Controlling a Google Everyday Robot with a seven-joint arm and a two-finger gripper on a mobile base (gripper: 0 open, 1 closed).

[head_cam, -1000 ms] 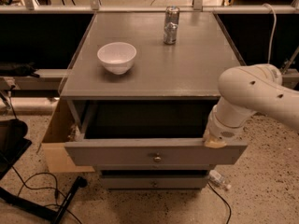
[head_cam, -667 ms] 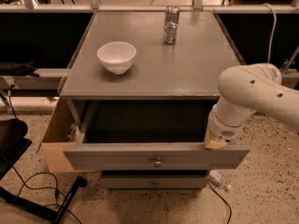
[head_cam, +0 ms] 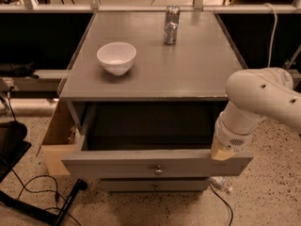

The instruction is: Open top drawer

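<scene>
The top drawer is partway out, and my gripper sits shallow on the top drawer's edge (head_cam: 209,154). I should therefore back off and straddle the front (head_cam: 231,165) deeper before I pull.
The top drawer (head_cam: 141,165) is a wide grey front with a small brass knob (head_cam: 158,170). It stands pulled out from the grey cabinet (head_cam: 155,74), and its deep grey box shows dark inside. My white arm comes in from the right. The gripper (head_cam: 222,150) sits at the right end of the drawer's top edge, with a tan part touching the front. A narrower grey drawer front (head_cam: 153,186) with its own knob shows below, pushed in.
A white bowl (head_cam: 116,57) and a silver can (head_cam: 171,19) stand on the cabinet top. A cardboard box (head_cam: 57,138) is on the floor to the left. Black cables and a stand leg (head_cam: 56,206) lie at the lower left. A small bottle (head_cam: 220,184) lies at the lower right.
The top drawer has slid a little further out toward the camera, and the arm's end has moved with it at its right edge.
</scene>
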